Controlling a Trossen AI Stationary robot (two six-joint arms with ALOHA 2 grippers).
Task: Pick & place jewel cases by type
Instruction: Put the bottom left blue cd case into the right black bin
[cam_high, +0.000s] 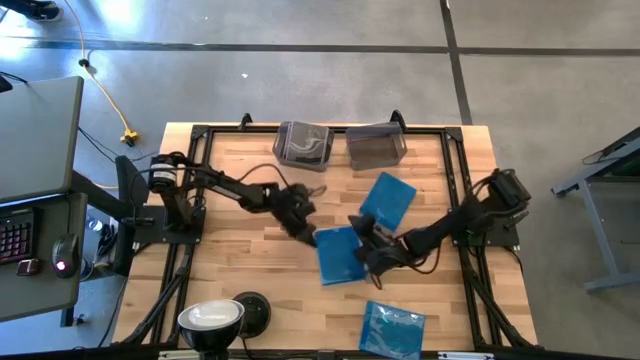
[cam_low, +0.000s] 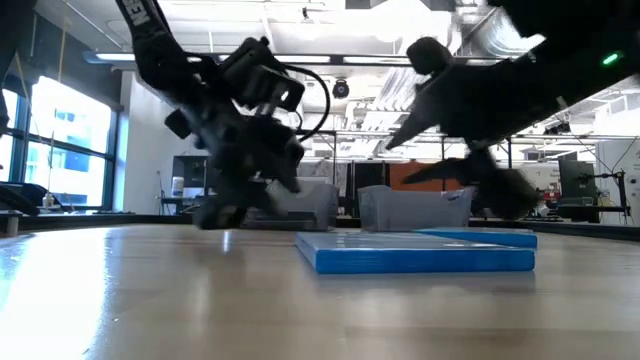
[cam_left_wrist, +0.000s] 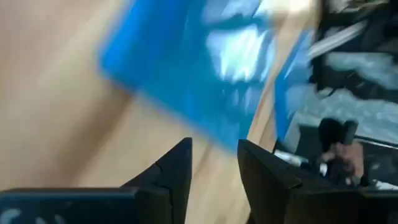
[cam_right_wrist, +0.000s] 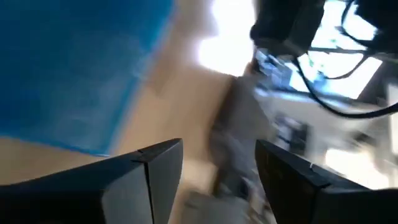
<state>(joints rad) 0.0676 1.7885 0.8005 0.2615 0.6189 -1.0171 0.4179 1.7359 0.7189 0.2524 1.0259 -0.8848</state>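
Observation:
The middle jewel case (cam_low: 420, 258) is lying flat in front of the left gripper's fingers, so the robot's right gripper should steady the opposite edge (cam_low: 529, 258) of the jewel case while the left gripper scoops the jewel case up.
Three translucent blue jewel cases lie flat on the wooden table: one in the middle (cam_high: 340, 255) (cam_low: 415, 252), one toward the far right (cam_high: 387, 198), one at the near edge (cam_high: 392, 328). No dark case shows. My left gripper (cam_high: 305, 230) (cam_left_wrist: 214, 158) is open, low over the table at the middle case's left edge, with the case (cam_left_wrist: 186, 68) just ahead of its fingertips. My right gripper (cam_high: 365, 245) (cam_right_wrist: 217, 165) is open at that case's right edge, above the case, which shows beside its fingers (cam_right_wrist: 68, 68).
Two smoky-grey bins (cam_high: 303, 143) (cam_high: 376, 147) stand side by side at the table's far edge. A lamp head (cam_high: 212, 318) and a round black base (cam_high: 252, 308) sit at the near left edge. Bare wood lies on the table's near left.

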